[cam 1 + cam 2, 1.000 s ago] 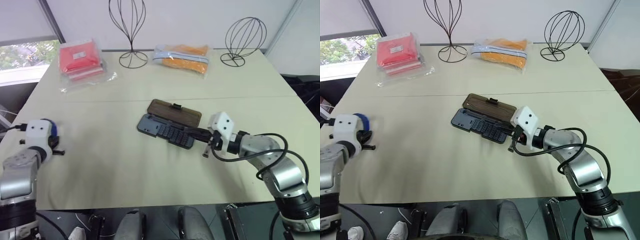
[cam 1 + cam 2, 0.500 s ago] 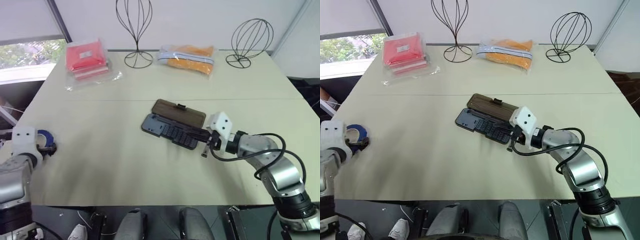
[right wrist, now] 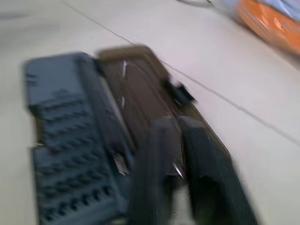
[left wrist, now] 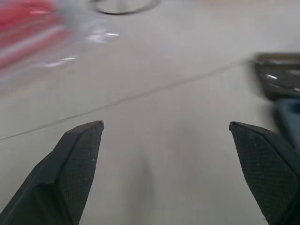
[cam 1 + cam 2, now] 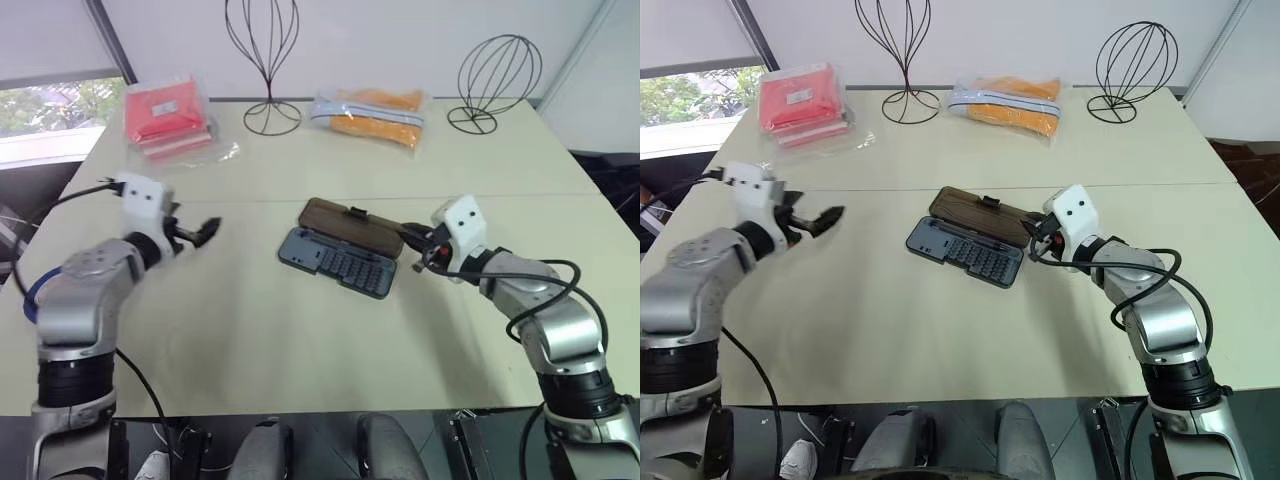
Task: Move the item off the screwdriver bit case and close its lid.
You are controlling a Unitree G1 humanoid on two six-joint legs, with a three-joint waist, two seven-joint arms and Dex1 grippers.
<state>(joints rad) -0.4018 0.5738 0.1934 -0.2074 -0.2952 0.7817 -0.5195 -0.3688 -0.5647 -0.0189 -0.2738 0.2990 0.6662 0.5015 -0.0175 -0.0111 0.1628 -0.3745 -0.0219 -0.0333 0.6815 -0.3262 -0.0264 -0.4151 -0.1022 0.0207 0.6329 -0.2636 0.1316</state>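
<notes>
My right gripper is to turn the screwdriver bit case straight by the lid's end before it closes the lid, because the case lies crooked to the table's near edge.
The screwdriver bit case lies open in the middle of the table, its rows of bits showing. Its smoky-brown lid lies flat on the far side of the base. My right gripper hovers at the lid's right end, fingers a little apart and empty; its wrist view looks along the lid. My left gripper stands wide open and empty above bare table, left of the case. A blue arc of the tape roll peeks out beside my left arm at the table's left edge.
A red packet lies at the far left and an orange packet at the far middle. Two wire stands rise along the far edge. A seam crosses the table behind the case.
My left gripper released the tape at the table's left edge, opened wide, and swung up and right toward the case. My right gripper shifted to the lid's right end and its fingers parted.
</notes>
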